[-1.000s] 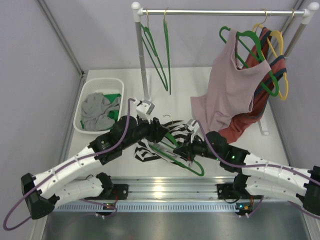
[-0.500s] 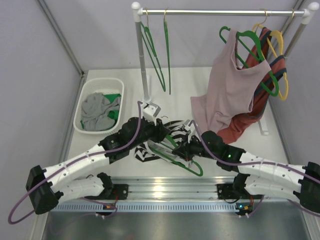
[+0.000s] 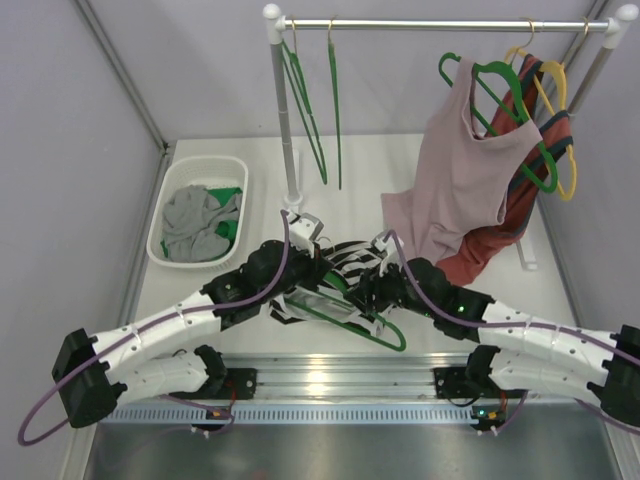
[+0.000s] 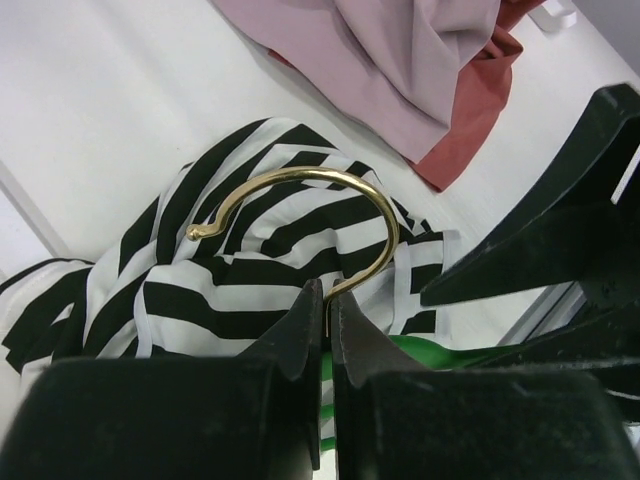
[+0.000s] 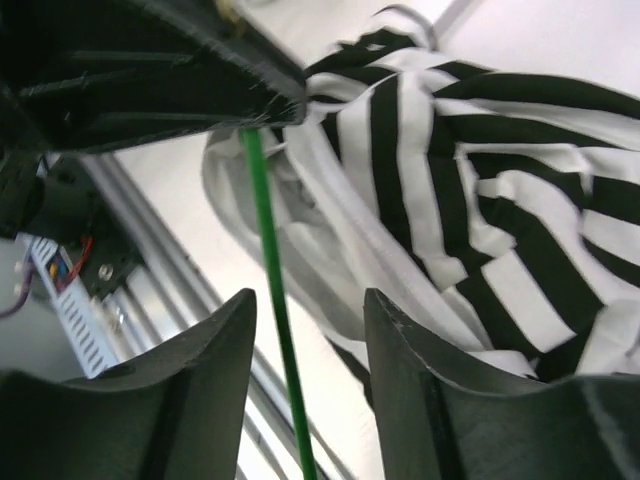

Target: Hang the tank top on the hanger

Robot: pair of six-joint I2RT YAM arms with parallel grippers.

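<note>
The tank top's opening (image 5: 300, 215) hangs wide open under the hanger, so the white edge (image 5: 398, 248) will slide out along the hanger and over the hanger's end when the robot pulls.
The black-and-white striped tank top (image 3: 345, 255) lies crumpled on the table between my two arms. The green hanger (image 3: 345, 322) is held up above it. In the left wrist view my left gripper (image 4: 327, 290) is shut on the base of the hanger's brass-coloured hook (image 4: 330, 180), with the tank top (image 4: 230, 270) underneath. My right gripper (image 5: 310, 300) is open. The hanger's thin green bar (image 5: 265, 240) passes between its fingers, near the left one, without being pinched. The tank top (image 5: 430, 180) spreads beyond them.
A white basket (image 3: 165, 215) holding a grey garment (image 3: 195, 220) stands at the left. A clothes rail (image 3: 440, 24) on posts crosses the back with spare green hangers (image 3: 310, 110). A dusty-pink top (image 3: 460, 170), a rust garment (image 3: 500, 235) and a yellow hanger (image 3: 558, 95) hang at the right.
My left gripper has closed onto the hanger's hook. My right gripper, shut a second ago, has opened and released the green bar. Both arms shifted slightly toward the middle.
</note>
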